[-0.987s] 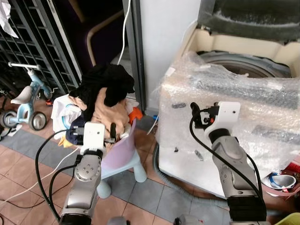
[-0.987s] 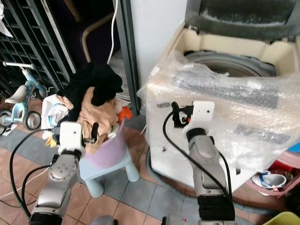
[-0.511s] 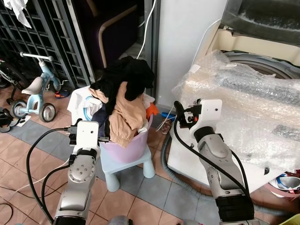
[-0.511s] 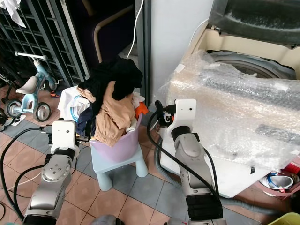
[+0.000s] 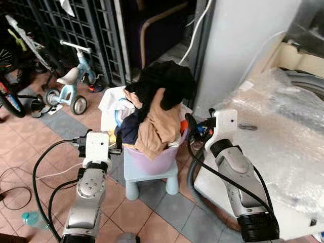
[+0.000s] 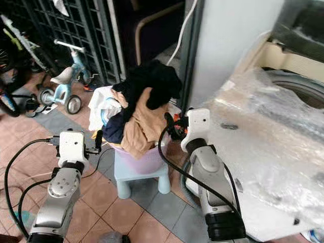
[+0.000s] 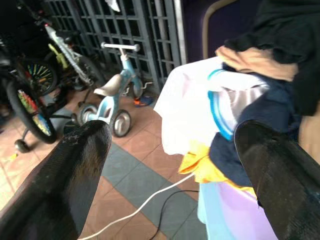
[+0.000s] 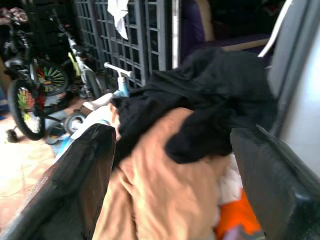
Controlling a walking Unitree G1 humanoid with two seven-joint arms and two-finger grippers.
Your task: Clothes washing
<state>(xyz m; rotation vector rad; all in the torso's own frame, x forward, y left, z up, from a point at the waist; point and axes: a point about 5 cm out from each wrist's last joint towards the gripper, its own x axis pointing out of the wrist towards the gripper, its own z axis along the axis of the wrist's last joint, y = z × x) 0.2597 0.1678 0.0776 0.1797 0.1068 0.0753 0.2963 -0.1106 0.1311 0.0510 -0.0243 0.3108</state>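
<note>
The black garment's loose end lies uncovered on top of the tan garment. The black garment will come away by itself and hang limp when I lift it.
A heap of clothes sits in a purple basket on a pale blue stool. A black garment lies on top, over a tan one, with a white one on the heap's left side. My left gripper is open, low beside the basket's left side, apart from the white garment. On the basket's right, my right gripper is open and faces the tan garment and the black garment. The washing machine, wrapped in bubble film, stands at the right.
A child's tricycle and a bicycle wheel stand at the left before a dark metal grille. A white cable and a plastic bottle lie on the tiled floor. A grey hose runs beside the washer.
The view has swung left, so the clothes heap now sits near the middle. My right gripper went from in front of the washer to the basket's right side. Both stay open.
</note>
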